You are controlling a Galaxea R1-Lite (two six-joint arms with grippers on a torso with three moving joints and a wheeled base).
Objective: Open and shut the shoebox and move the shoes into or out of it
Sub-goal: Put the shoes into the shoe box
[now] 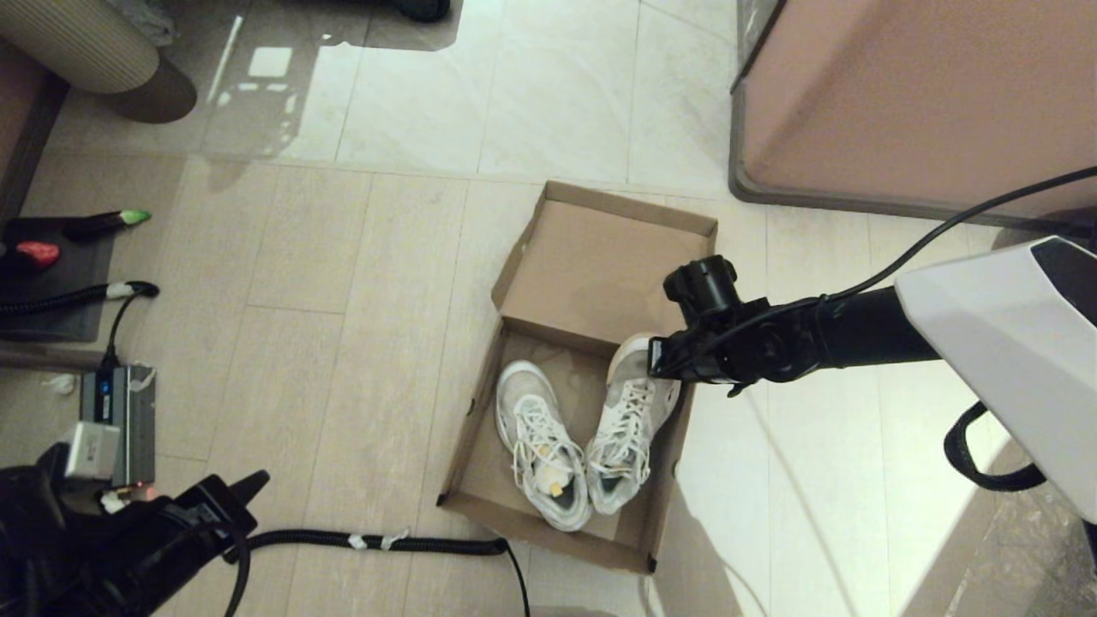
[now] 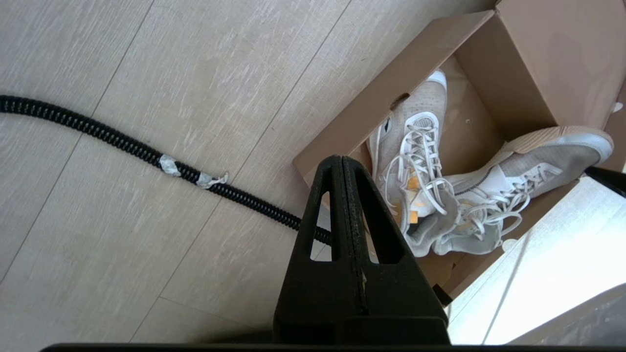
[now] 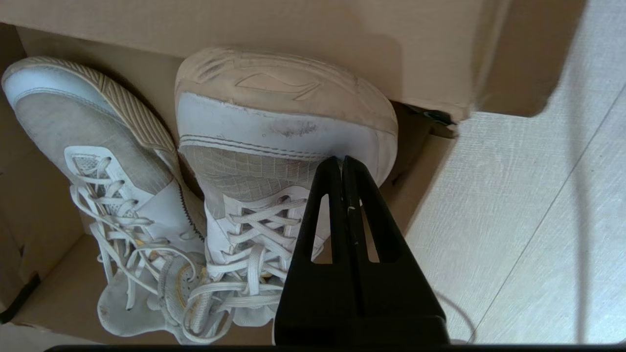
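The robot's right gripper is resting on the toe cap of the tilted shoe [image 1: 634,356], so it should move back and then push that shoe's outer side [image 1: 666,403] toward the flat shoe.
The brown cardboard shoebox [image 1: 474,424] lies on the floor with its hinged lid [image 1: 600,257] folded back flat. Both white lace-up shoes are inside. One shoe [image 1: 540,446] lies flat on the box's left side. The other shoe [image 1: 630,420] is tilted, its toe raised against the right wall. My right gripper [image 3: 343,159] is shut, its tips against that shoe's white toe cap [image 3: 274,122]; nothing is between the fingers. The flat shoe [image 3: 73,117] lies beside it. My left gripper [image 2: 341,159] is shut and empty, high at the near left [image 1: 248,484], short of the box's near corner [image 2: 313,161].
A black corrugated cable [image 1: 377,542] runs across the floor to the box's near side. A large pinkish-brown cabinet [image 1: 908,94] stands at the far right. A power unit [image 1: 120,411] and a dark mat [image 1: 51,283] sit at the left.
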